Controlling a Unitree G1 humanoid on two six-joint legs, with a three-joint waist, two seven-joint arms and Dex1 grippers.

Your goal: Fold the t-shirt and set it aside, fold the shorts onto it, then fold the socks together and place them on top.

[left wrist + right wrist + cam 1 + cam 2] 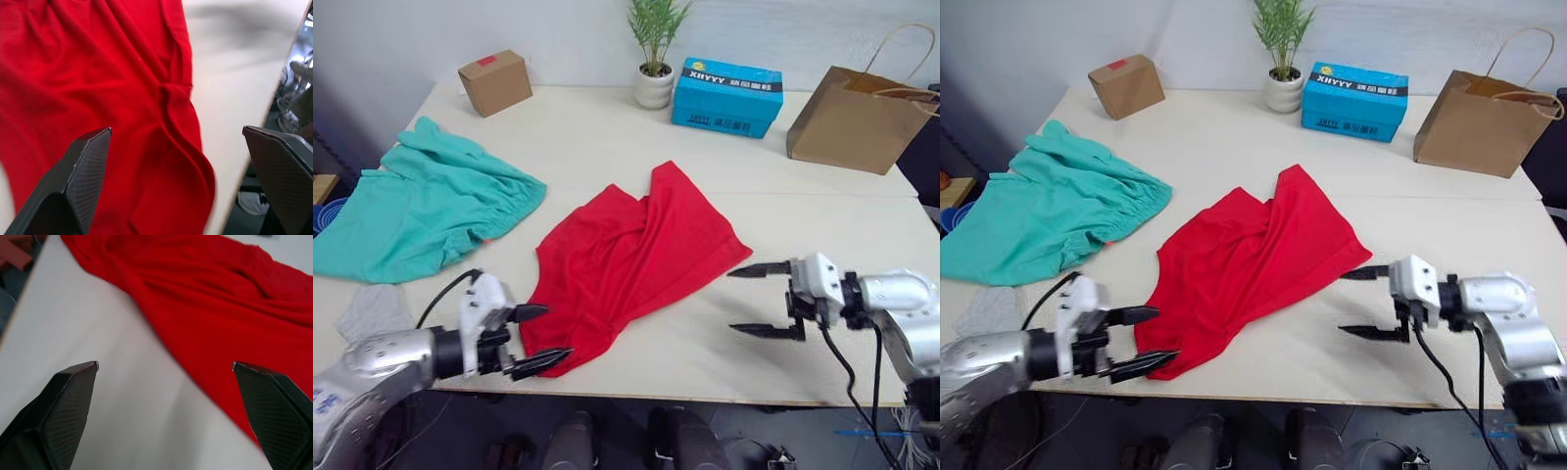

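Soft, loose folds [651,217] go across the red t-shirt [607,269]. I expect the t-shirt to spread out almost flat when I lift it and lay it down.
The red t-shirt [631,259] lies crumpled in the middle of the table. Its near-left hem sits between the fingers of my left gripper [543,338], which is open at the table's front edge; the wrist view shows the red cloth [122,98] under those fingers. My right gripper [744,299] stands open just right of the shirt's right edge, above bare table, with the cloth [220,298] ahead of it. The teal shorts [421,206] are spread at the far left. A grey sock [374,311] lies at the front left, partly behind my left arm.
Along the back of the table [822,225] stand a small cardboard box [495,82], a potted plant [655,59], a blue box [726,95] and a brown paper bag [857,113]. The table's front edge runs just below both grippers.
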